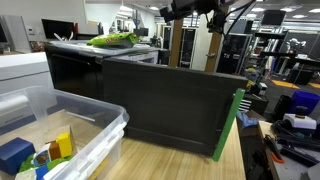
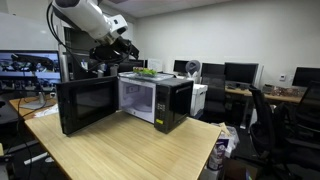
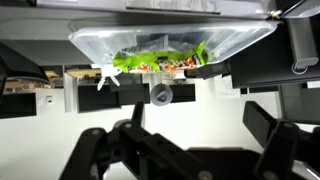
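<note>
The green candy bag's long side (image 3: 165, 58) lines up with my gripper's finger span, so I need to rotate my gripper at an angle to it before nearing the bag (image 2: 148, 72).
A clear plastic container with a green packet in it lies on top of a black microwave (image 2: 160, 100) whose door (image 2: 85, 105) stands wide open. The packet also shows as a green patch on the microwave top in both exterior views (image 1: 113, 40) (image 2: 143, 71). My gripper (image 3: 190, 150) is open and empty, its two dark fingers spread wide. It hangs in the air a short way from the container, above the microwave's top (image 2: 128, 52) (image 1: 200, 12), touching nothing.
The microwave stands on a wooden table (image 2: 120, 150). A clear plastic bin (image 1: 95, 135) with coloured toys sits at the near left. The open door (image 1: 175, 105) juts out over the table. Office desks, monitors and chairs (image 2: 265, 105) stand around.
</note>
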Robot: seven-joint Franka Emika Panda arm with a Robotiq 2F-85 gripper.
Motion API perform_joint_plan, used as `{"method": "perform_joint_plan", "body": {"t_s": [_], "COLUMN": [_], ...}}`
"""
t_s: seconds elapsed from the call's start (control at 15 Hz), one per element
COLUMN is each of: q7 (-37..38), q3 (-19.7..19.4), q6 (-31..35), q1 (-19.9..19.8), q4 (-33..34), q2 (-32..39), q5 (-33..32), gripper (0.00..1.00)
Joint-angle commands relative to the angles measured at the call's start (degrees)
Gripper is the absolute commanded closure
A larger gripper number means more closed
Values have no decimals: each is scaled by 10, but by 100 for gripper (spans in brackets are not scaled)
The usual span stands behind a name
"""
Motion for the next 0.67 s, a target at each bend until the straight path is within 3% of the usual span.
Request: {"method": "perform_joint_plan", "body": {"t_s": [0.0,0.33,0.6], "q7": [-117,-50,-170], "q3": [-37,-87,-90], "q6": [-70,-211,-205], "q1": [2,31,44], "q4": [27,-8,37], "q2": [8,52,73], "q5": [108,-25,84], "gripper": [0,0,0]}}
